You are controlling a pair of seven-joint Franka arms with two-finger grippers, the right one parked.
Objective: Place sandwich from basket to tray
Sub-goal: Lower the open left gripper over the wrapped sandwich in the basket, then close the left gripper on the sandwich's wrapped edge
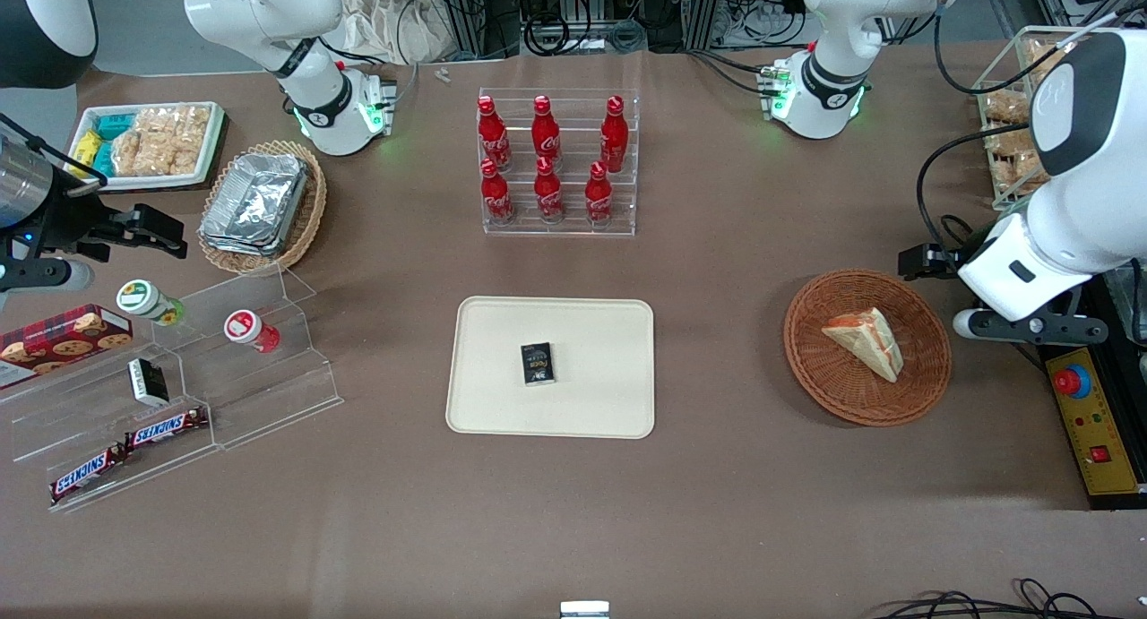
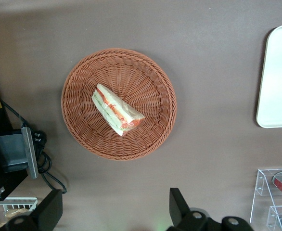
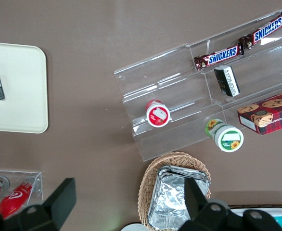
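The sandwich [image 1: 866,343] will hold its layers together as one wedge when the robot's gripper lifts it, because clear wrap encloses the bread slices and the orange-red filling [image 2: 113,106].
The sandwich [image 1: 865,339] [image 2: 117,109], a pale bread wedge with orange-red and green filling, lies in the round reddish-brown basket [image 1: 806,368] [image 2: 83,139]. The cream tray [image 1: 502,404] [image 2: 278,86] lies flat at the table's middle, toward the parked arm's end from the basket, with a small black packet [image 1: 538,364] on it. My gripper [image 1: 1026,325] [image 2: 114,195] hangs high above the table beside the basket, toward the working arm's end. It is open, its fingers spread wide with nothing between them.
A clear rack of red cola bottles [image 1: 557,162] stands farther from the front camera than the tray. A yellow control box with a red button [image 1: 1089,422] lies below my arm. An oval wicker basket of foil containers [image 1: 260,202] and a stepped acrylic stand [image 1: 179,386] sit toward the parked arm's end.
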